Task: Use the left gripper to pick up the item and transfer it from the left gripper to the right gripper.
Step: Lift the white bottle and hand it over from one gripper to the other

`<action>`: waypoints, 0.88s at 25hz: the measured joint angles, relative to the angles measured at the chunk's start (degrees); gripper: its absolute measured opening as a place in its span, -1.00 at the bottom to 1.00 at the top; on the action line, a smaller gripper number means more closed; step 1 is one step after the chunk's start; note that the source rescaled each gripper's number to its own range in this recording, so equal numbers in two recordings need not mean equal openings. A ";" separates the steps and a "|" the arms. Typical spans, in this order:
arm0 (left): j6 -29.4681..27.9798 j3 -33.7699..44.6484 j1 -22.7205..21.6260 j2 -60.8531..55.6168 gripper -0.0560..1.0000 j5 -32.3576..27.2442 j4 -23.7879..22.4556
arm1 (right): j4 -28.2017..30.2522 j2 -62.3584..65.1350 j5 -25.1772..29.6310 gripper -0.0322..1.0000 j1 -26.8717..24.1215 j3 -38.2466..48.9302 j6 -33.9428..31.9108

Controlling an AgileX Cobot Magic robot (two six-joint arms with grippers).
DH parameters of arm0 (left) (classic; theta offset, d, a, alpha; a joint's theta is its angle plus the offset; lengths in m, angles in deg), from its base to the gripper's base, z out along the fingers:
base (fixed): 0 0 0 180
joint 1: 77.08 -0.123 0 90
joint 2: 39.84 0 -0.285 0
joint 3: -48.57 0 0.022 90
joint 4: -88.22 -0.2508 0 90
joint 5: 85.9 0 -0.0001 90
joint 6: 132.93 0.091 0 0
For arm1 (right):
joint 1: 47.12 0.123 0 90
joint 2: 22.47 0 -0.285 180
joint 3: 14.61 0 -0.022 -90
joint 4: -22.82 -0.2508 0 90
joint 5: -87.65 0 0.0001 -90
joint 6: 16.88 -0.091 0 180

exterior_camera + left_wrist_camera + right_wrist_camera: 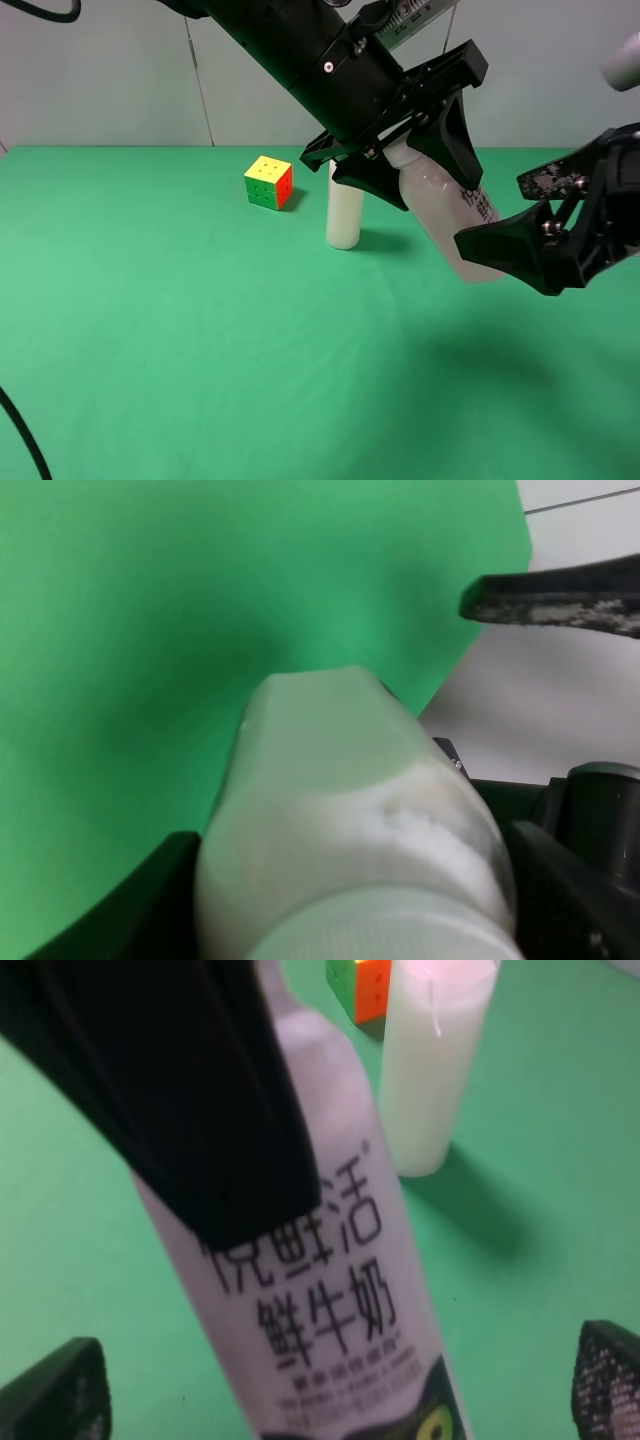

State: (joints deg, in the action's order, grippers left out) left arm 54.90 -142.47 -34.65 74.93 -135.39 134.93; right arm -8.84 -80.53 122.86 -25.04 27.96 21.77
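Observation:
My right gripper's open fingers are on both sides of the bottle's lower end (472, 268), which sticks out free. I should keep moving them in until they close around the label (481, 206).
The item, a small white bottle (448, 208) with dark print on its label, hangs tilted above the green table, cap end up and left. My left gripper (430, 178) is shut on its upper part, and one black finger (190, 1090) covers part of the label. In the left wrist view the bottle (340, 810) fills the space between the jaws. My right gripper (490, 213) is open around the bottle's lower end. Its fingers (60, 1390) stand wide on either side of the bottle (340, 1290), clear of it.
A taller white candle (343, 215) stands on the green table (200, 330) just behind and left of the bottle. A coloured puzzle cube (269, 182) sits further left at the back. A black cable (25, 440) curves in at the bottom left corner.

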 joint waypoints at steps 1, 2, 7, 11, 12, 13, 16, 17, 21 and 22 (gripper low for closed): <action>0.00 0.00 0.00 0.00 -0.89 0.00 0.00 | -0.40 -0.75 -0.22 1.00 0.00 0.00 0.51; 0.00 0.00 0.00 0.00 -0.89 0.00 0.00 | -0.67 -1.25 -0.61 1.00 0.00 0.00 0.96; 0.00 0.00 0.00 0.00 -0.89 0.00 0.00 | -1.76 -3.86 -1.91 1.00 0.00 -0.18 1.86; 0.01 0.00 0.00 0.00 -0.89 -0.02 0.06 | -3.77 -6.09 -2.86 1.00 0.00 -0.18 4.05; 0.01 0.00 0.00 0.00 -0.89 -0.02 0.06 | -4.22 -6.73 -2.94 1.00 0.00 -0.18 4.48; 0.01 0.00 0.00 0.00 -0.89 -0.02 0.06 | -4.79 -7.28 -3.07 1.00 0.00 -0.18 4.87; 0.06 0.00 0.00 0.00 -0.89 -0.02 0.06 | -5.80 -9.05 -3.19 1.00 0.00 -0.18 6.06; 0.06 0.00 0.00 0.00 -0.89 -0.02 0.06 | -6.16 -9.66 -3.32 1.00 0.00 -0.18 6.38; 0.06 0.00 0.00 0.00 -0.89 -0.02 0.07 | -6.70 -11.73 -4.29 1.00 0.00 -0.18 7.00; 0.06 0.00 0.00 0.00 -0.89 -0.02 0.07 | -6.94 -11.89 -4.46 1.00 0.00 -0.18 7.01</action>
State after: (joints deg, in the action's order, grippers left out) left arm 54.96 -142.47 -34.65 74.93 -135.41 135.01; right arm -15.78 -92.42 118.40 -25.04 27.78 28.77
